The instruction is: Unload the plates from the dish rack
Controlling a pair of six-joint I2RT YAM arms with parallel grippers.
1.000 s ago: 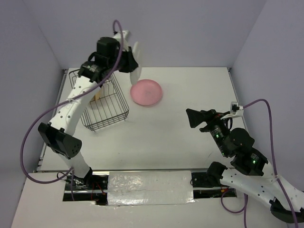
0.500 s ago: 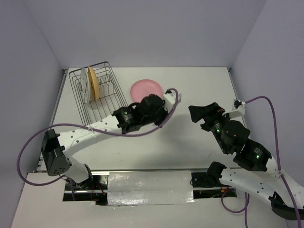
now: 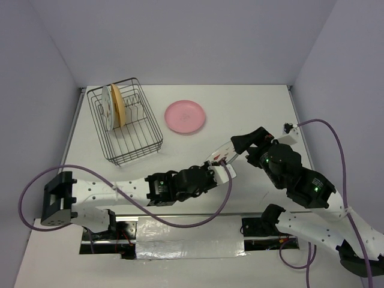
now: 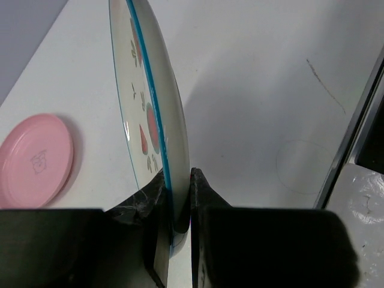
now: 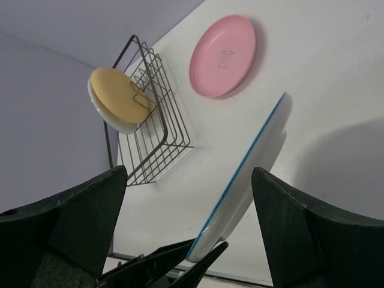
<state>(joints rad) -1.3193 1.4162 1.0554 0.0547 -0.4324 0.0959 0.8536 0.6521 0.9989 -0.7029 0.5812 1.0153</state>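
Note:
Next, my right gripper grabs the plate's free rim (image 5: pixel 247 161) and lays the plate down flat, because my left gripper is holding the white plate upright by its lower rim (image 5: pixel 201 247).
My left gripper (image 4: pixel 178 180) is shut on the lower rim of a white plate (image 4: pixel 150 102) with red fruit marks and a blue edge, holding it upright on edge above the table. In the top view this plate (image 3: pixel 223 153) is right of centre, with my left gripper (image 3: pixel 219 168) below it. My right gripper (image 3: pixel 243 144) is open just right of the plate; in its wrist view the plate (image 5: pixel 252 168) stands between its spread fingers, untouched. The pink plate (image 3: pixel 185 116) lies flat on the table. The yellow-orange plate (image 3: pixel 117 105) stands in the dish rack (image 3: pixel 135 141) beside another white plate (image 3: pixel 107 107).
The rack stands at the far left near the left wall; it also shows in the right wrist view (image 5: pixel 153 138) with the yellow-orange plate (image 5: pixel 117 96). The pink plate shows in both wrist views (image 4: pixel 36 159) (image 5: pixel 223 55). A metal strip (image 4: pixel 351 132) runs along the table's near edge.
My left arm has swung from beside the pink plate toward the near right, carrying the white plate. My right gripper has moved a little left and nearer, up to that plate.

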